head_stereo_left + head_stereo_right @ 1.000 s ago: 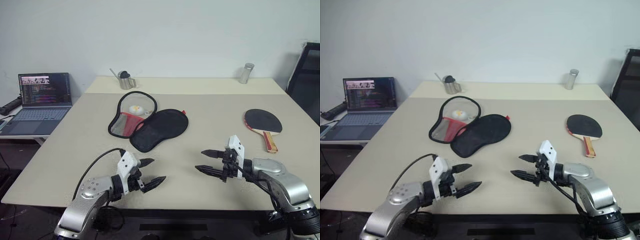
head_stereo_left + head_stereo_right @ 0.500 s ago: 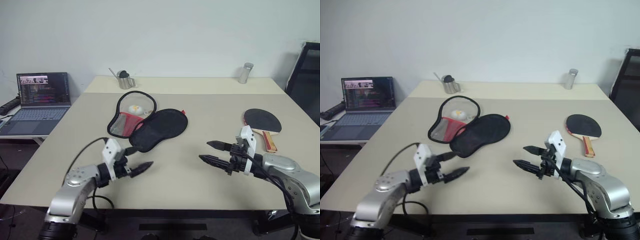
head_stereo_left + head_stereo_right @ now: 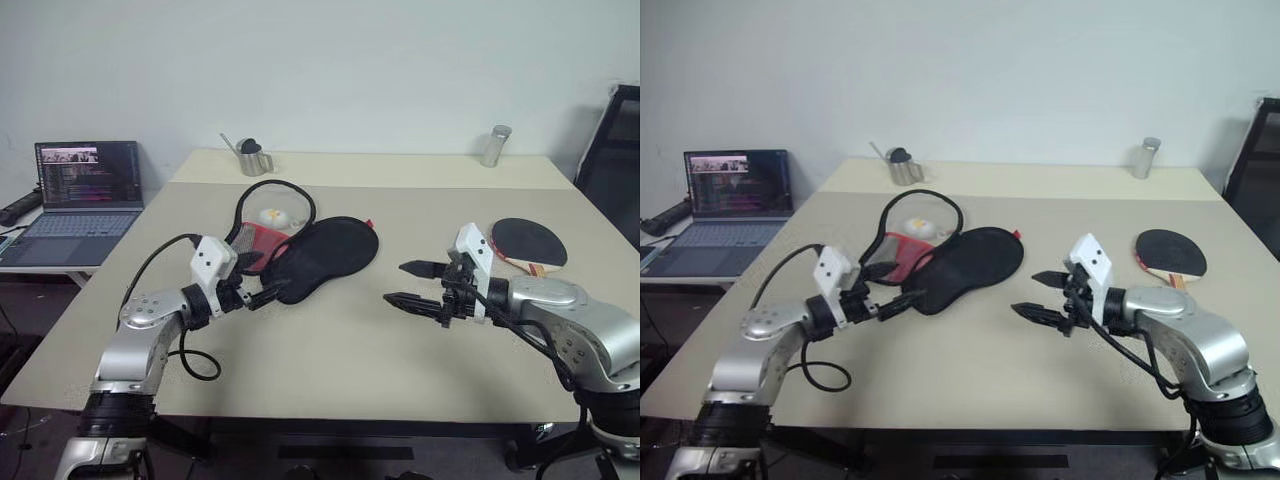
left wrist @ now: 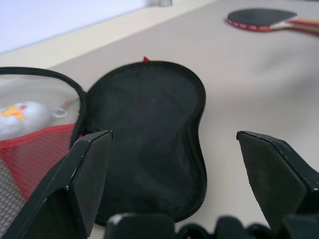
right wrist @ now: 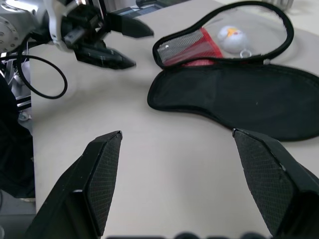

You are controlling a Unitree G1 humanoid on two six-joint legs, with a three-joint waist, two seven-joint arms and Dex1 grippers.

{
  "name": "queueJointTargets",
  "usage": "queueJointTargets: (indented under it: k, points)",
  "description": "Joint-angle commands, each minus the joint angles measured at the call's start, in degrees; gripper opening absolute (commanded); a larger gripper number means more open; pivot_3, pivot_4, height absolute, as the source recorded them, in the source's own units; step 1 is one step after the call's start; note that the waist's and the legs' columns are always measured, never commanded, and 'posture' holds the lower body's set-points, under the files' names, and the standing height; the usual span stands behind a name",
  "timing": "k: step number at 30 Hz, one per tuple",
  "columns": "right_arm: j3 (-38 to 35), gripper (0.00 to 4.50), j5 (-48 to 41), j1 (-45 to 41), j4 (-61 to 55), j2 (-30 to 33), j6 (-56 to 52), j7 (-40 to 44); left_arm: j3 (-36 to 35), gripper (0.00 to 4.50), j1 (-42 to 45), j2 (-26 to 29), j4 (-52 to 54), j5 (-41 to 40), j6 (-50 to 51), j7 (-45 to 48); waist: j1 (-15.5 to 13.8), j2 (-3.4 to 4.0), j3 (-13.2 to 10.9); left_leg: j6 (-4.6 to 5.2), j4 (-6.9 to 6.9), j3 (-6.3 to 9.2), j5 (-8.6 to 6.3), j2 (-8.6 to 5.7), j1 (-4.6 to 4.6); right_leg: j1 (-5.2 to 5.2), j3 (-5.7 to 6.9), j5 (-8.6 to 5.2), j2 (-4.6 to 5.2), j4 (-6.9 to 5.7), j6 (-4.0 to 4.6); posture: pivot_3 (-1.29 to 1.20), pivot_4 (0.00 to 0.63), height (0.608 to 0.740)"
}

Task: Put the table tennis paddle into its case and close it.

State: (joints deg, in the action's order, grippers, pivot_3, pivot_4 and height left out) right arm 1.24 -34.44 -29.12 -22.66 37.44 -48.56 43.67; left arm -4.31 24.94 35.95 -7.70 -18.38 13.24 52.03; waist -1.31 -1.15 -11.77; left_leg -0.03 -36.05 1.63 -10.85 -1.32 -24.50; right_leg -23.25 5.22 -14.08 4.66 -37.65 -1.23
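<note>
My gripper will drag the black half, and the red mesh half (image 3: 262, 240) should slide along with it, still spread open, because the halves join at their shared edge (image 3: 298, 236).
The case (image 3: 322, 256) lies unzipped and spread open at the table's middle left. Its black half faces up. Its other half shows a red mesh pocket (image 3: 252, 245) and a small duck charm (image 3: 271, 215). The table tennis paddle (image 3: 529, 241) lies flat at the right, black face up, handle toward me. My left gripper (image 3: 268, 292) is open and hovers at the case's near end, with the black half (image 4: 149, 129) straight ahead between its fingers (image 4: 84, 184). My right gripper (image 3: 394, 283) is open over bare table between case and paddle, pointing left at the case (image 5: 249, 99).
A laptop (image 3: 85, 180) stands on a side table at the left. A metal jug (image 3: 250, 158) and a metal shaker (image 3: 492, 146) stand along the table's far edge. A black chair (image 3: 615, 150) is at the right. My left arm's cable (image 3: 195, 360) loops over the near table.
My left gripper has moved up from the table's front edge, forward and leftward to the case's near end. My right gripper has risen a little. Both have stayed open.
</note>
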Motion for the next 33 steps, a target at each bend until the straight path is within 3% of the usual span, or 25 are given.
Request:
queueJointTargets:
  k: [1,12,25,28,33]
  points:
    - [-0.27,3.87,1.18,0.21,-1.12,0.00,2.83,0.06,2.26,4.38,3.46,0.72,-4.07,3.25,-2.87,1.52,0.00,-0.02,-0.01,0.00,0.00,0.02,0.00,0.00,0.00,0.00,0.00,0.00,-0.01,-0.01,0.00,0.00,0.150,0.740]
    - [-0.88,3.87,1.64,2.59,-2.07,-1.11,4.90,-0.46,10.27,4.38,15.43,-5.53,-22.17,10.84,-9.54,4.63,-0.01,-0.09,-0.05,0.01,-0.06,-0.09,0.01,-0.02,-0.01,0.00,0.01,0.08,-0.16,-0.01,-0.14,0.00,0.150,0.740]
    - [-1.83,3.87,0.48,2.86,-3.94,-1.24,3.91,-1.75,12.19,4.38,22.55,-8.79,-40.35,15.65,-15.03,7.19,0.10,-0.12,-0.07,0.01,-0.10,-0.08,0.01,0.07,0.02,-0.01,0.00,0.10,-0.29,-0.09,-0.13,0.00,0.150,0.740]
    - [-1.94,3.92,0.21,2.57,-4.25,-1.14,3.44,-2.07,12.84,3.78,23.37,-9.95,-42.74,16.26,-15.23,9.21,-0.01,-0.15,-0.05,0.01,-0.15,-0.09,0.01,0.06,0.02,0.00,0.01,0.11,-0.29,-0.10,-0.16,0.00,0.150,0.740]
    - [-2.16,3.92,-0.06,2.15,-4.63,-0.96,2.97,-2.49,13.26,2.00,23.92,-11.00,-43.70,16.47,-15.56,12.37,-0.03,-0.16,-0.05,0.02,-0.26,-0.07,0.01,0.05,0.02,0.04,0.01,0.14,-0.28,-0.11,-0.17,0.00,0.150,0.740]
